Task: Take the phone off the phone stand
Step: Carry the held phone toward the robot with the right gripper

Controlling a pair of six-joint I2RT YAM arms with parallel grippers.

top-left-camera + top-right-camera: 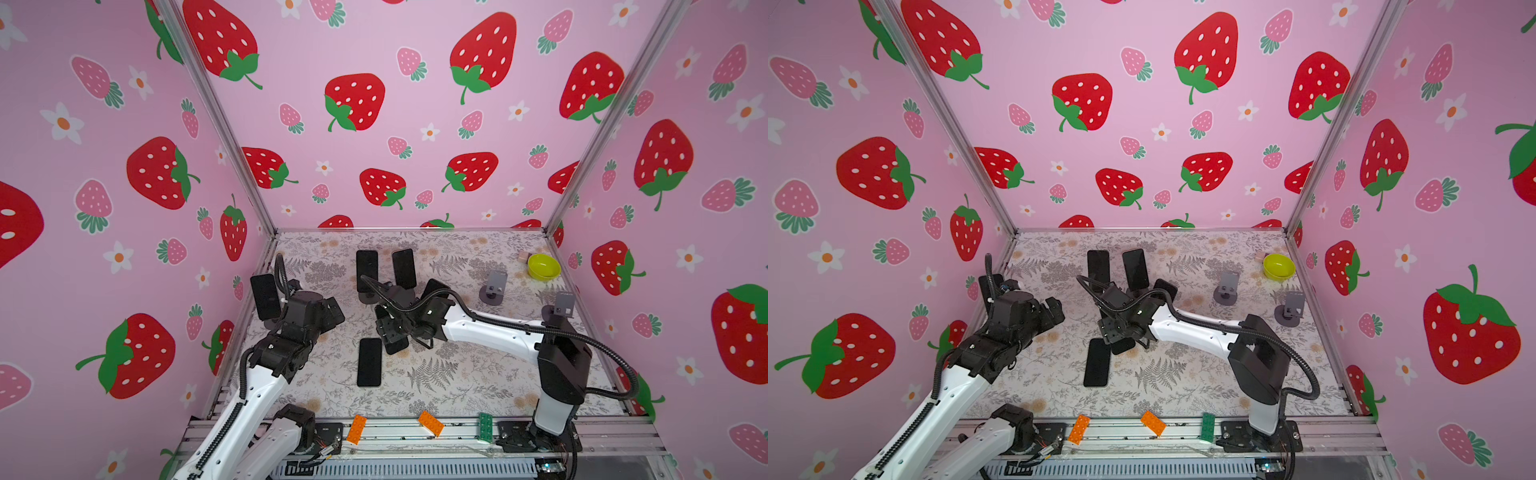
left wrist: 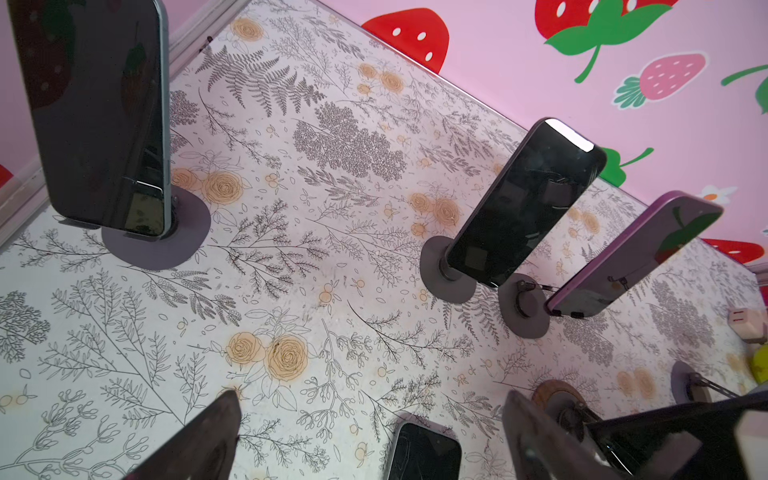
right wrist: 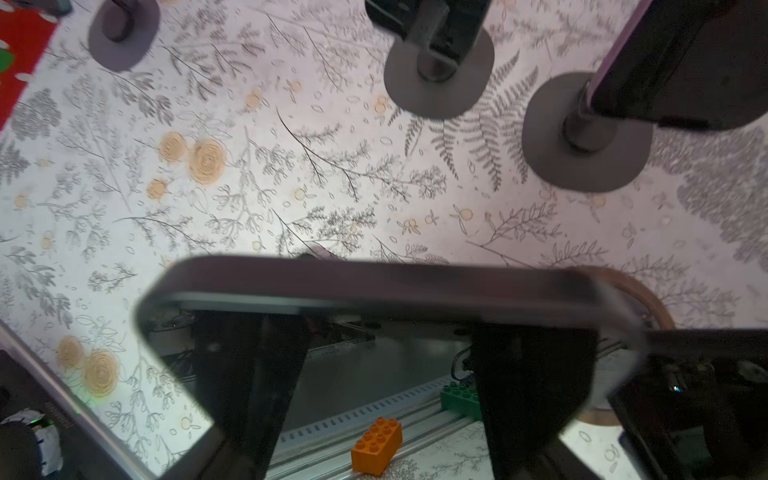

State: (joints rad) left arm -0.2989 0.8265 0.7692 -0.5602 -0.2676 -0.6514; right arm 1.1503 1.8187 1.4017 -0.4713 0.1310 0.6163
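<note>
I should keep lowering the dark phone with my right gripper, as the table (image 1: 398,374) beside the flat phone is open, until the dark phone rests flat there, then let go.
My right gripper (image 1: 392,332) (image 3: 395,332) is shut on a dark phone (image 1: 397,345) (image 3: 374,286), gripping it across its width above the middle of the table. A round brown phone stand (image 2: 557,395) (image 3: 650,299) shows just behind one end of that phone; I cannot tell whether they touch. In both top views the right arm hides this stand. My left gripper (image 1: 332,311) (image 2: 374,440) hangs open and empty at the left. Past it, another phone (image 1: 369,361) (image 2: 424,453) lies flat on the floral table.
Phones stand on grey stands at the left wall (image 1: 265,296) and at the back centre (image 1: 367,270) (image 1: 404,268). Two empty grey stands (image 1: 492,286) (image 1: 561,307) and a yellow-green bowl (image 1: 543,266) are at the right. Orange (image 1: 356,429) and green (image 1: 485,426) bricks lie on the front rail.
</note>
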